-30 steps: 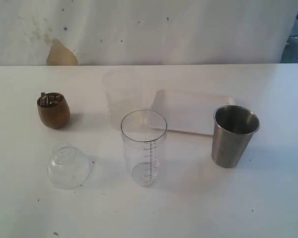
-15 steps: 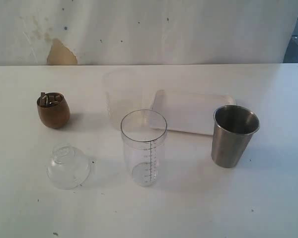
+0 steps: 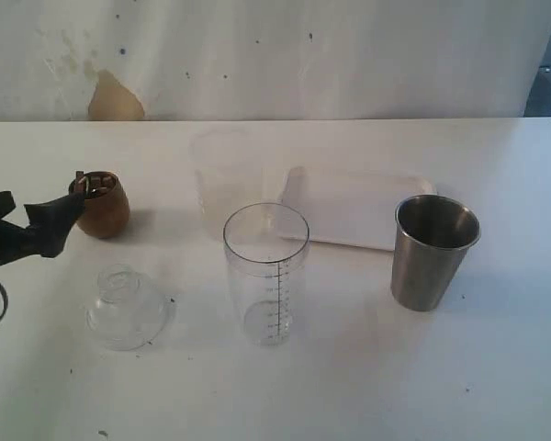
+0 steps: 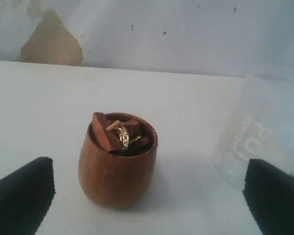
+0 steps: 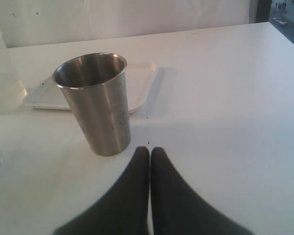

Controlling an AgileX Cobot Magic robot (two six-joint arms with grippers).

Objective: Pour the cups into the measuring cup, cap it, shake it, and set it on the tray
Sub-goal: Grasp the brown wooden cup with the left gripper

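The long brown piece (image 4: 106,133) sticks up above the wooden cup's rim (image 4: 98,118), so it will fall out before the deeper pieces when the robot pours.
The brown wooden cup (image 3: 101,207) holds small brown pieces and stands at the left of the table. My left gripper (image 3: 41,207) is open just to its left. In the left wrist view the wooden cup (image 4: 116,161) sits ahead of the open gripper (image 4: 148,186), untouched by either finger. The clear measuring cup (image 3: 266,276) stands upright in the middle, and its domed lid (image 3: 126,308) lies to its left. The steel tumbler (image 3: 433,250) stands at the right in front of the white tray (image 3: 349,207). My right gripper (image 5: 150,149) is shut and empty, well back from the tumbler, out of the exterior view (image 5: 95,103).
A frosted beaker (image 3: 222,179) stands behind the measuring cup, left of the tray; it also shows beside the wooden cup as a pale beaker (image 4: 264,132). A stained wall runs along the table's far edge. The tray (image 5: 139,83) lies behind the tumbler.
My left gripper has come into the exterior view from the left edge, open, and now sits beside the wooden cup. The things on the table have not moved.
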